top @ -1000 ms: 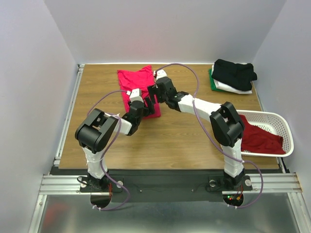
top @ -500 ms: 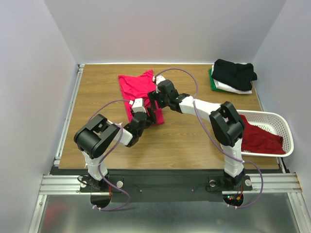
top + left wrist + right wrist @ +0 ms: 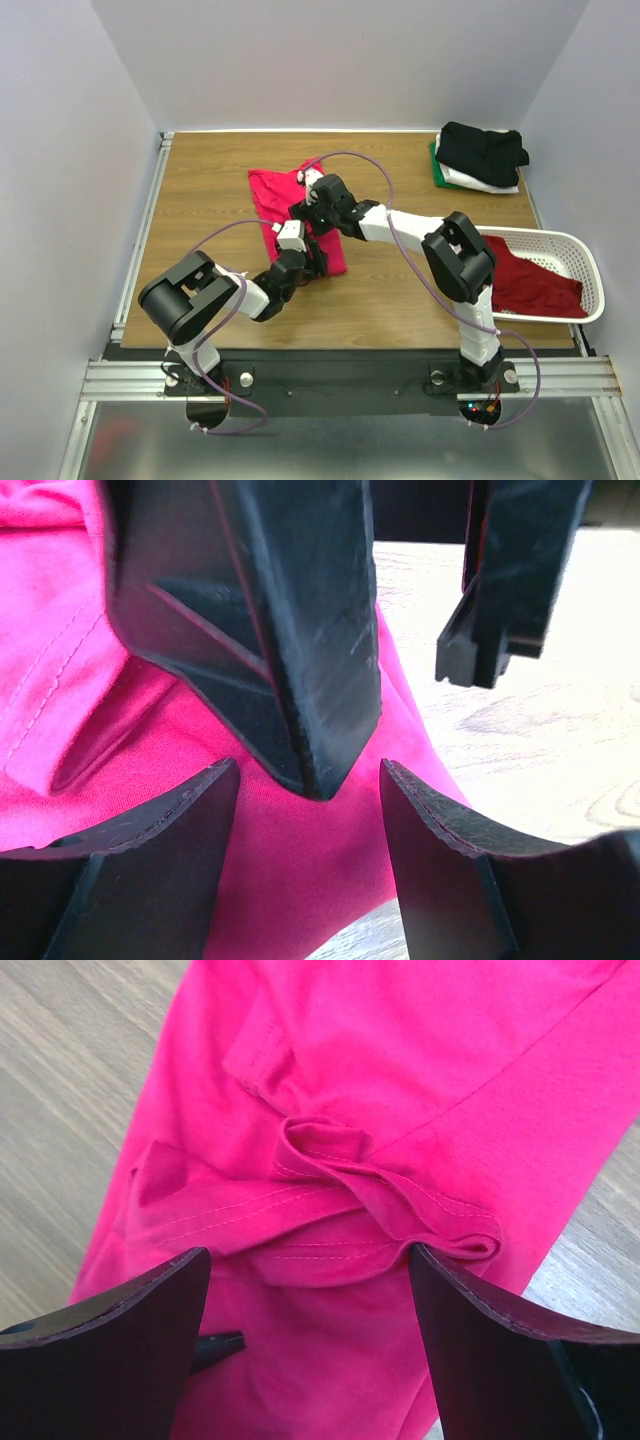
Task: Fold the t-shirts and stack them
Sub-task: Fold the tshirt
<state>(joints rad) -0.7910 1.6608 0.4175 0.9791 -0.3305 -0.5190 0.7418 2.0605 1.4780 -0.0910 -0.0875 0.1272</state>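
Note:
My right gripper needs to back away and go to the strip's near corner [image 3: 342, 269], because it hovers over the bunched hems [image 3: 385, 1205] and crowds my left gripper.
The bright pink-red t-shirt [image 3: 272, 188] lies folded into a long strip on the wooden table, running from the far middle toward the near right. My left gripper [image 3: 303, 252] is open, low over the strip's near end [image 3: 300, 880], jaws apart with cloth beneath them. My right gripper [image 3: 310, 207] is open just beyond it, over bunched hems and a sleeve fold [image 3: 330, 1160]. One right finger [image 3: 260, 630] fills the left wrist view. The folded black [image 3: 483, 150], white [image 3: 480, 181] and green [image 3: 436, 166] t-shirts are stacked at the far right. The darker red t-shirt [image 3: 530, 285] lies in the basket.
The white perforated basket [image 3: 588, 262] stands at the right edge of the table [image 3: 200, 190]. The two arms meet close together over the table's middle without crossing. A metal rail [image 3: 140, 240] runs along the left side.
Both grippers have moved toward the near edge, and the pink-red strip has shifted with them, its near end now lower and further right. The left arm has folded back.

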